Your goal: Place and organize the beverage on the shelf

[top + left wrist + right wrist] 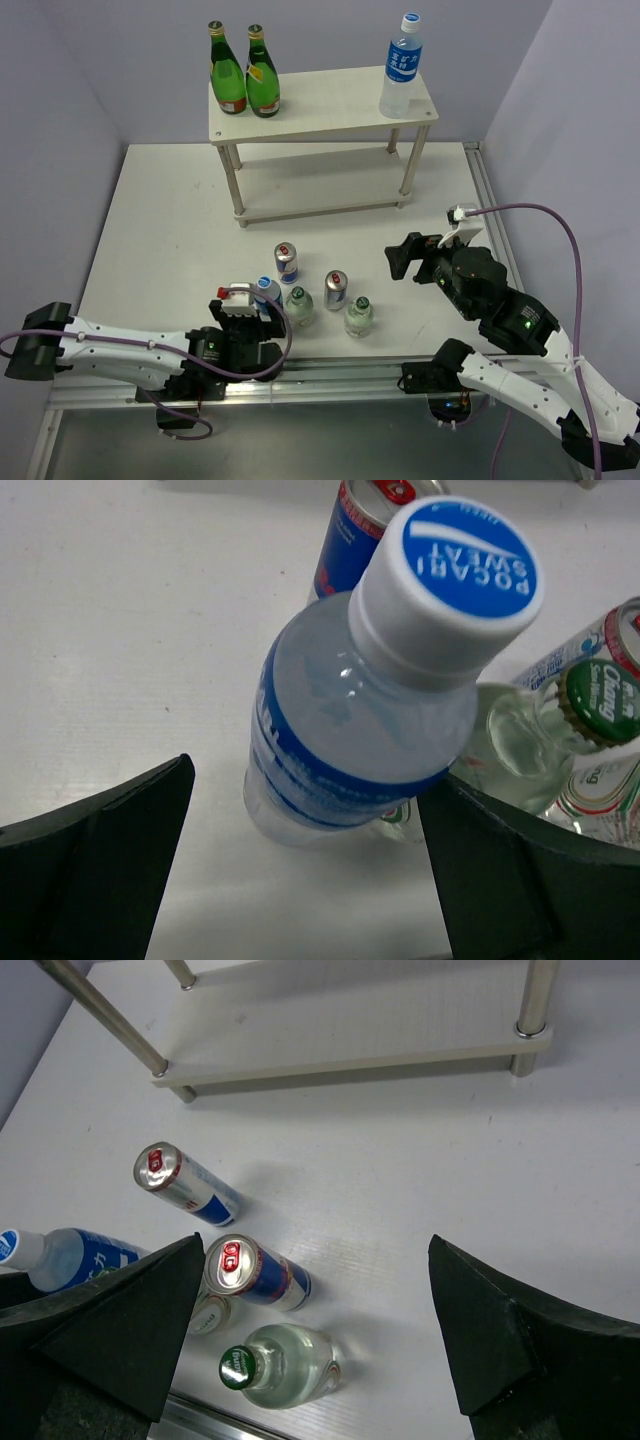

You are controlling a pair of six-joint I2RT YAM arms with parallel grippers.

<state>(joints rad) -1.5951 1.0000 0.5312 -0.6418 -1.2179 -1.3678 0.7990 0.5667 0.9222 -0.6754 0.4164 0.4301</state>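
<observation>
I should now move toward the blue-labelled water bottle (365, 700) until both fingers can close around its label (325, 772), because the bottle stands upright just ahead of my left gripper's open fingers.
A tall blue-labelled water bottle (266, 293) stands on the table just ahead of the fingers of my open left gripper (262, 312). In the left wrist view the bottle (360, 710) is close to the right finger (500, 870) and apart from the left one. Two blue-silver cans (287, 262) (335, 289) and two small green-capped bottles (299, 307) (358, 316) stand beside it. A second water bottle (402, 68) stands on the right of the cream shelf's top board (330, 105). My right gripper (400, 262) is open and empty, right of the cans (255, 1270).
Two green glass bottles (245, 75) stand on the left of the top board. The shelf's lower board (350, 1030) is bare in the right wrist view. A metal rail (330, 375) runs along the table's near edge, and walls close in the back and sides.
</observation>
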